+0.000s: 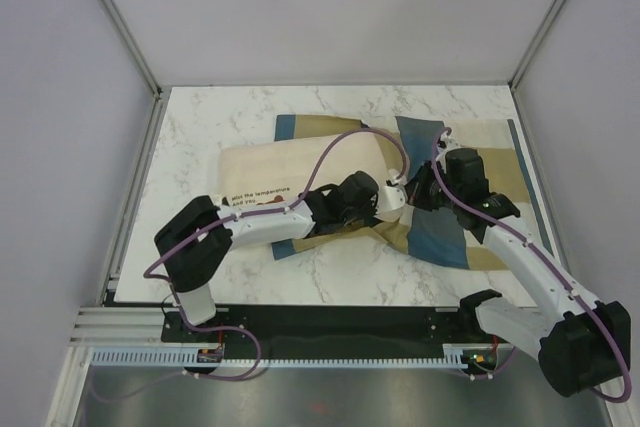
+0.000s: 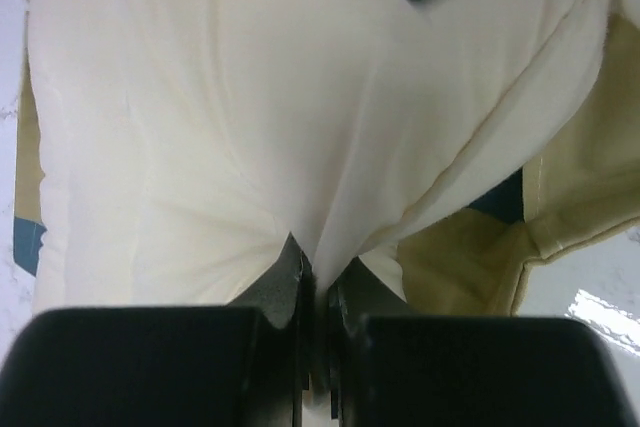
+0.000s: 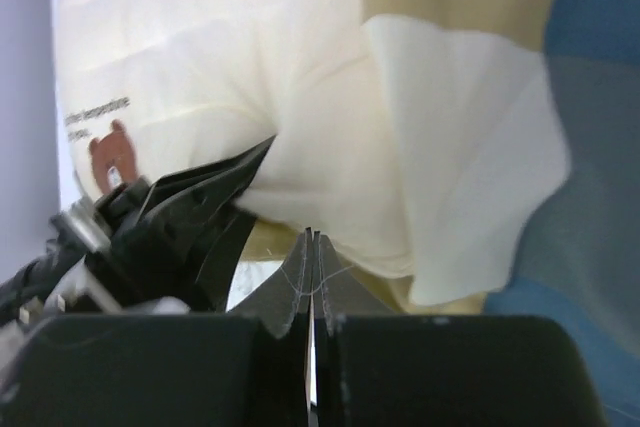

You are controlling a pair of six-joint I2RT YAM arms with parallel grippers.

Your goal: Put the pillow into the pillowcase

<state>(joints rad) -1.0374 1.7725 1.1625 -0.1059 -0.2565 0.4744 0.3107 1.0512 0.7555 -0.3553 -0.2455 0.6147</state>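
Observation:
The pillow's end (image 2: 325, 222) is pinched in my left gripper by the pillowcase while most of the pillow is outside, so I should open and push from the pillow's outer end (image 1: 228, 171).
The cream pillow (image 1: 262, 162) lies left of centre on the table, its bear face (image 3: 112, 152) and dark text visible in the right wrist view. Its right end sits on the blue, tan and cream checked pillowcase (image 1: 440, 235), which spreads to the right. My left gripper (image 1: 390, 199) is at that right end, shut on a pinch of the pillow's cream cloth (image 2: 318, 265). My right gripper (image 1: 418, 194) is just beside it, over the pillowcase. Its jaws (image 3: 314, 239) are shut with nothing between them, just above the pillow's edge (image 3: 330, 207).
White marble tabletop (image 1: 200, 127) with grey walls on three sides. The black left gripper body (image 3: 170, 237) crowds the right wrist view. Tan pillowcase cloth (image 2: 470, 267) is bunched under the pillow's corner. Purple cable (image 1: 340, 152) arcs over the pillow.

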